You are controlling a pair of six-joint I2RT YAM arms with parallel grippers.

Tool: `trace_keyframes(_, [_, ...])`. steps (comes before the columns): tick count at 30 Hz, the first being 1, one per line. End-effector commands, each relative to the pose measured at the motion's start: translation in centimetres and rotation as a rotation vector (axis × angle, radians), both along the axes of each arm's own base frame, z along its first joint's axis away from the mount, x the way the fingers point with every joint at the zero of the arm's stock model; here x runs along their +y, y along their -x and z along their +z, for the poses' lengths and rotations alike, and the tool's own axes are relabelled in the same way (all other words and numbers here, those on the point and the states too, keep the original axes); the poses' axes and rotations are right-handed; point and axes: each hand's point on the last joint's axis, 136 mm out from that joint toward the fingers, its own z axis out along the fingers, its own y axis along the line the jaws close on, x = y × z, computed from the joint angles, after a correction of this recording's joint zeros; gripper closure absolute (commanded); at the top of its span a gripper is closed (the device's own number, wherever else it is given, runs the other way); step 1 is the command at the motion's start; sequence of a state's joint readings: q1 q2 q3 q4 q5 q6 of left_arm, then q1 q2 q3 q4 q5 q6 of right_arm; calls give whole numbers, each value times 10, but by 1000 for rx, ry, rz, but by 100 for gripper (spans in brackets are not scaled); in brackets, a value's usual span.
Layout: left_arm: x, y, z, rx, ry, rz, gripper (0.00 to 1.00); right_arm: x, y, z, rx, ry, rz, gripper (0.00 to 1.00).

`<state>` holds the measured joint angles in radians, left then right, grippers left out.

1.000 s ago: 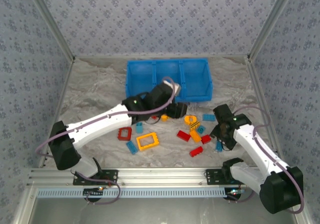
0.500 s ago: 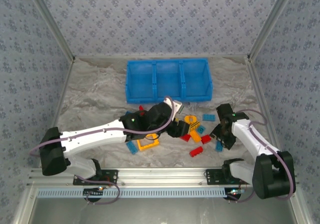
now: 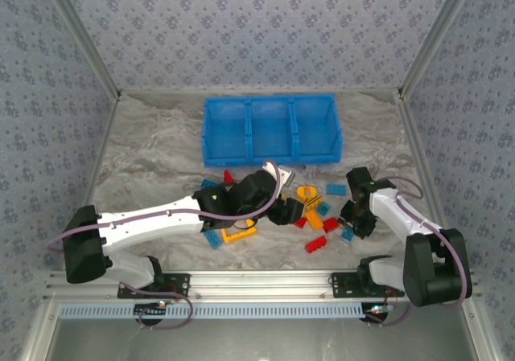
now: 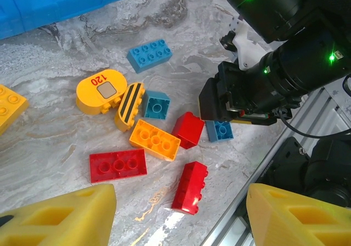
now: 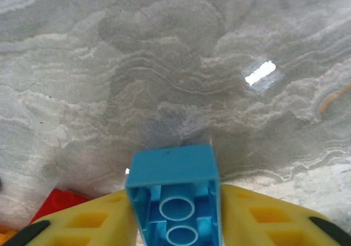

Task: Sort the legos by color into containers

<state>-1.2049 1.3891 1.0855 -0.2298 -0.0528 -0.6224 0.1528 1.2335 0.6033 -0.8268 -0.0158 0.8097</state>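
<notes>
The red bricks (image 4: pixel 188 130) ahead of my left gripper lie close to my right gripper, so next my left gripper swings back and takes the yellow frame (image 3: pixel 240 235) first.
The legos lie scattered on the marbled table in front of the blue bin (image 3: pixel 269 128) with its three compartments. My left gripper (image 4: pixel 178 224) hangs open over the pile, its yellow fingers (image 4: pixel 55 218) wide to either side of a red brick (image 4: pixel 190 187) lying on its side. Beyond that brick lie a flat red brick (image 4: pixel 117 165), an orange brick (image 4: pixel 154 139) and a red cube (image 4: pixel 188 129). My right gripper (image 5: pixel 174 229) is shut on a light blue brick (image 5: pixel 174 199), low over the table at the pile's right edge (image 3: pixel 352 226).
A yellow rounded "120" piece (image 4: pixel 101 91), a striped yellow piece (image 4: pixel 129 106) and two light blue bricks (image 4: pixel 149 55) lie farther back. A yellow frame (image 3: pixel 239 231) sits under the left arm. The metal rail (image 3: pixel 265 281) runs along the near edge.
The left arm swung from in front of the bin down to the pile. The right gripper has shifted slightly inward, coming down low by the light blue brick.
</notes>
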Motion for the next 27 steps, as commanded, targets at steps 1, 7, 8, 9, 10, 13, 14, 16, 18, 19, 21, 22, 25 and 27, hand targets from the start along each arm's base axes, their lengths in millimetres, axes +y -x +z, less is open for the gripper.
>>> trace_keyframes(1, [-1, -3, 24, -28, 63, 25, 36, -3, -2, 0, 2, 13, -4, 67])
trace_keyframes(7, [26, -21, 45, -92, 42, 164, 34, -5, -51, 85, -312, 183, 114, 72])
trace_keyframes(8, [33, -27, 51, -109, 36, 199, 34, 0, -62, 100, -363, 194, 145, 72])
trace_keyframes(9, [37, -31, 56, -117, 33, 218, 33, 9, -78, 116, -421, 191, 182, 72])
trace_keyframes(10, [42, -37, 62, -120, 35, 240, 33, 20, -94, 128, -467, 172, 217, 70])
trace_keyframes(13, [50, -51, 79, -129, 43, 284, 33, 56, -146, 149, -559, 70, 297, 70])
trace_keyframes(14, [51, -54, 87, -142, 50, 290, 32, 64, -164, 153, -578, 70, 344, 70])
trace_keyframes(16, [49, -62, 102, -177, 59, 295, 31, 72, -199, 162, -603, 86, 357, 71])
trace_keyframes(18, [49, -71, 114, -202, 43, 316, 30, 78, -231, 160, -597, 77, 361, 71])
trace_keyframes(19, [49, -77, 118, -210, 30, 331, 30, 80, -246, 156, -582, 78, 363, 71])
trace_keyframes(21, [48, -87, 122, -220, 2, 352, 30, 81, -271, 140, -539, 98, 368, 71])
trace_keyframes(22, [47, -92, 120, -220, -15, 361, 30, 79, -282, 131, -514, 112, 367, 71])
trace_keyframes(25, [45, -101, 118, -212, -44, 376, 30, 80, -306, 103, -451, 98, 365, 72])
trace_keyframes(27, [43, -104, 115, -204, -56, 375, 30, 80, -315, 86, -412, 96, 364, 72])
